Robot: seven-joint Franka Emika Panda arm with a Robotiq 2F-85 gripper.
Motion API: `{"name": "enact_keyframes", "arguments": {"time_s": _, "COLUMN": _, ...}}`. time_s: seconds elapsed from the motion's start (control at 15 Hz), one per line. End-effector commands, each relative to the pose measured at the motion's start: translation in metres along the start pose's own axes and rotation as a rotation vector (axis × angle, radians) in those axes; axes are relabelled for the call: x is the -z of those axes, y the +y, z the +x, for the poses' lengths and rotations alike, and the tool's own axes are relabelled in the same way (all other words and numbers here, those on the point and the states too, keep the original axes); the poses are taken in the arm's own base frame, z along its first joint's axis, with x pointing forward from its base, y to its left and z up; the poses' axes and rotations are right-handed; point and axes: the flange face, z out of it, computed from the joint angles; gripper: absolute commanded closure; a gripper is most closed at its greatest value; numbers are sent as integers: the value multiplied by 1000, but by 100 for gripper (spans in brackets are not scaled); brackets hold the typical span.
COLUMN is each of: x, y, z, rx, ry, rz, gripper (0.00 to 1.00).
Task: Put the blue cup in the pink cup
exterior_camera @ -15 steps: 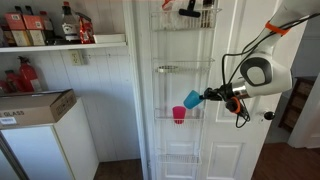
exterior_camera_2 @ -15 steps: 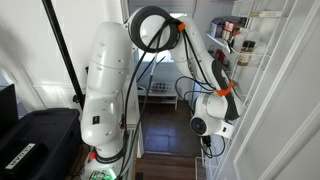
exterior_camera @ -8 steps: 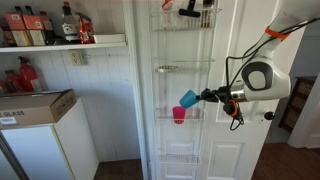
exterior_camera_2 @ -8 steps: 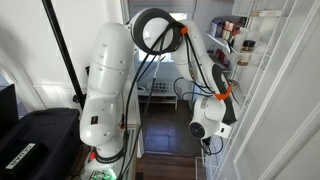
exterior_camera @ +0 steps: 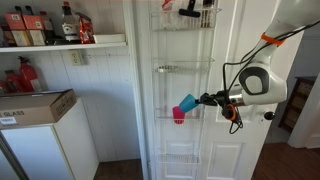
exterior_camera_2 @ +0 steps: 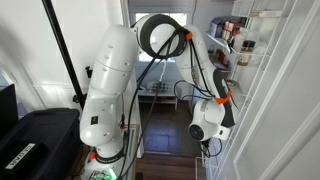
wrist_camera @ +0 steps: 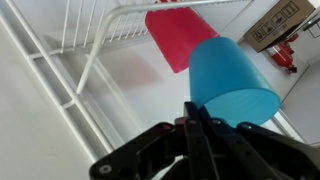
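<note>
The blue cup's base [wrist_camera: 213,50] sticks out to one side of the pink cup, so the robot's gripper should bring it in line with the pink cup's opening [wrist_camera: 187,62] first and then lower it in.
The blue cup [exterior_camera: 186,103] is held tilted in my gripper [exterior_camera: 200,100], which is shut on its rim. It hangs just above and beside the pink cup [exterior_camera: 178,116], which stands upright in a white wire door rack [exterior_camera: 180,122]. In the wrist view the blue cup [wrist_camera: 232,74] fills the right side, with the pink cup [wrist_camera: 180,36] behind it and my gripper's [wrist_camera: 198,112] fingers pinched on the blue cup's edge. In an exterior view only the arm and wrist [exterior_camera_2: 210,125] show; both cups are hidden.
The white door carries several wire shelves [exterior_camera: 182,68], one above the cups. A cardboard box [exterior_camera: 35,105] sits on a white appliance below a shelf of bottles [exterior_camera: 45,25]. The arm's base [exterior_camera_2: 95,167] stands beside a black case [exterior_camera_2: 30,140].
The gripper with the blue cup has moved slightly left and down toward the pink cup; the blue cup is closer over it than a second ago.
</note>
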Motion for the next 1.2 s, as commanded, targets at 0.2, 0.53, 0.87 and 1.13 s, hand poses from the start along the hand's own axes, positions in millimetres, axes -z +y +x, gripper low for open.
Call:
{"name": "enact_keyframes", "arguments": {"time_s": 0.2, "x": -7, "y": 14, "z": 15, "rx": 25, "ry": 73, "rz": -12, "gripper": 99}}
{"name": "enact_keyframes", "arguments": {"time_s": 0.53, "x": -10, "y": 15, "z": 18, "rx": 24, "ry": 107, "rz": 13, "gripper": 99}}
{"name": "enact_keyframes", "arguments": {"time_s": 0.87, "x": -24, "y": 12, "z": 2, "rx": -2, "ry": 107, "rz": 66, "gripper": 99}}
{"name": "enact_keyframes", "arguments": {"time_s": 1.13, "x": -29, "y": 17, "z": -5, "rx": -3, "ry": 92, "rz": 57, "gripper": 99}}
